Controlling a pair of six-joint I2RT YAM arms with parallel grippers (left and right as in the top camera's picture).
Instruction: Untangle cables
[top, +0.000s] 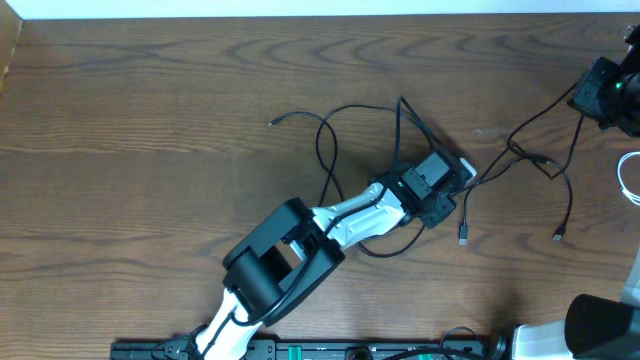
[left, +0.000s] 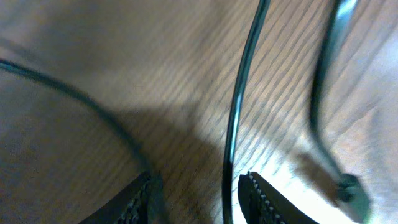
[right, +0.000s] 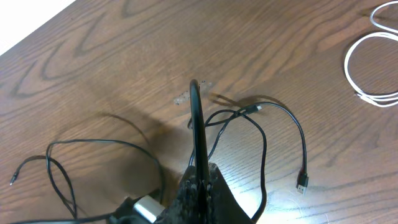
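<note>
My left gripper should shift over to take both cables (left: 231, 146) before it pulls away from my right gripper, because one black cable (left: 129, 138) lies under my left gripper's finger, outside its fingers.
Several thin black cables (top: 340, 125) lie looped and crossed at the table's middle, with small plugs at loose ends (top: 463, 238). My left gripper (top: 452, 180) is low over the tangle. In the left wrist view it (left: 198, 200) is open, and one black cable (left: 239, 106) runs between its fingers close to the right pad (left: 261, 198), unclamped. Another cable with a plug (left: 347, 186) lies to the right. My right gripper (top: 580, 100) is at the far right, shut (right: 200, 180) on a black cable (right: 198, 121) that hangs down from its jaws. A white cable (right: 367, 68) lies coiled apart.
The white cable's coil (top: 630, 180) reaches the right table edge. A USB plug (right: 302, 182) lies on the wood near the right gripper's cable. The left arm (top: 290, 250) stretches from the front edge to the centre. Bare wood spans the left and back.
</note>
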